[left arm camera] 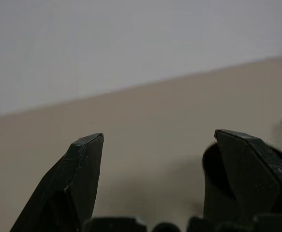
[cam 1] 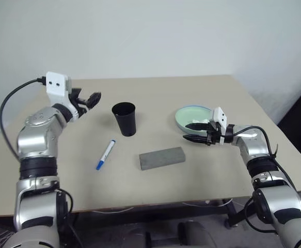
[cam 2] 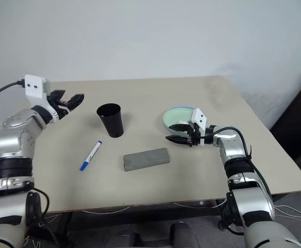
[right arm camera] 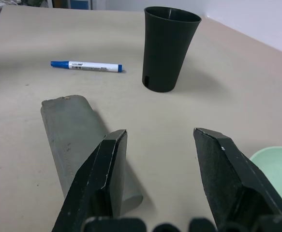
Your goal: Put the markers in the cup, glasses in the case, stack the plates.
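I expect the marker [cam 1: 106,154] to go almost all the way inside when I lower it, because the black cup [cam 1: 125,119] looks about as tall as the marker is long.
The black cup [cam 1: 124,119] stands upright in the middle of the table. A blue-capped marker [cam 1: 105,154] lies flat in front of it, to its left. The grey case [cam 1: 161,157] lies with its lid shut, in front and to the right of the cup. A mint green plate [cam 1: 191,117] rests on a light blue one at the right. My left gripper [cam 1: 91,99] hangs open and empty above the table, left of the cup. My right gripper [cam 1: 190,132] is open and empty at the plates' near edge, pointing left toward the case [right arm camera: 78,140]. The glasses are out of view.
The beige table [cam 1: 217,170] ends just in front of the case and close to my right arm's side. A pale wall rises behind its far edge.
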`<state>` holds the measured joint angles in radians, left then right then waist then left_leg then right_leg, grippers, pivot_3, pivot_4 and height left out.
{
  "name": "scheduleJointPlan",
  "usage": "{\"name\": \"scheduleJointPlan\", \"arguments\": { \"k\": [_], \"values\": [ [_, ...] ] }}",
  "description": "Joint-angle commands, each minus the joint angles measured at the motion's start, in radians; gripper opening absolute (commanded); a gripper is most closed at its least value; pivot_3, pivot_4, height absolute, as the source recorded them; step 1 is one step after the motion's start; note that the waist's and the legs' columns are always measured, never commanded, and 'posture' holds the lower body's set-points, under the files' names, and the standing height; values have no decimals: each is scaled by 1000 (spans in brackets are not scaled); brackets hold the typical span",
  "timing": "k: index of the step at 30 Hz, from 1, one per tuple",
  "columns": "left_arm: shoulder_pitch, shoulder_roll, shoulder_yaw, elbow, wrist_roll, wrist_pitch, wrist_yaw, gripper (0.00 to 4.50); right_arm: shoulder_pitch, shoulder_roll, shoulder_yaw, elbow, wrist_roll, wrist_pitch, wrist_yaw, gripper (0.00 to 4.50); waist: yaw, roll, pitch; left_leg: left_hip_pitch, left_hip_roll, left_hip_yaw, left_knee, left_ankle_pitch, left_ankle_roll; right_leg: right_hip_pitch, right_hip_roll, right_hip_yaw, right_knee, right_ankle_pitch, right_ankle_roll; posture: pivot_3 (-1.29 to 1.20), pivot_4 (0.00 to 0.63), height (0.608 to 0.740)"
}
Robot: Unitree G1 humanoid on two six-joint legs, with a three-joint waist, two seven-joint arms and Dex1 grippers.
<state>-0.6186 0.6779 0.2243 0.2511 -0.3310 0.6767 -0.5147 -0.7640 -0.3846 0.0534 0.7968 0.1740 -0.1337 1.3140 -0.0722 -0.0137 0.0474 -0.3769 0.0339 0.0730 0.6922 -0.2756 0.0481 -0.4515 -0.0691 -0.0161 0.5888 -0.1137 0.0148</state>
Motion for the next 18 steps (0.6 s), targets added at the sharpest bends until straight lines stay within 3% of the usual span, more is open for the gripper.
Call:
{"name": "scheduleJointPlan", "arguments": {
  "k": [1, 4, 9, 18],
  "values": [
    [53, 35, -54, -145, -18, 250, 8, 3896, -36, -9, -12, -6, 10, -19, 11, 2373, 0, 0, 0, 0, 0, 0, 0, 0, -1, 0, 0, 0, 0, 0, 0, 0, 0, 732],
    [92, 18, -41, -199, -32, 358, 32, 3896, -45, -10, -12, 7, 8, -24, 16, 2373, 0, 0, 0, 0, 0, 0, -1, -1, -3, 0, 0, 0, 0, -1, -1, 0, 0, 732],
    [138, -31, -59, -243, -15, 474, 105, 2390, -46, -8, -7, 13, 5, -29, 23, 2373, 0, 0, 0, 1, 0, -1, -1, -1, -4, 0, 0, 0, 0, -1, -1, 0, 0, 732],
    [180, -62, -190, -277, 37, 470, 134, 2390, -35, -6, -4, 11, -2, -34, 23, 2373, 1, 0, 0, 0, 0, 0, -1, 0, -4, 0, 1, 0, 0, -1, -2, 0, 0, 732]
  ]
}}
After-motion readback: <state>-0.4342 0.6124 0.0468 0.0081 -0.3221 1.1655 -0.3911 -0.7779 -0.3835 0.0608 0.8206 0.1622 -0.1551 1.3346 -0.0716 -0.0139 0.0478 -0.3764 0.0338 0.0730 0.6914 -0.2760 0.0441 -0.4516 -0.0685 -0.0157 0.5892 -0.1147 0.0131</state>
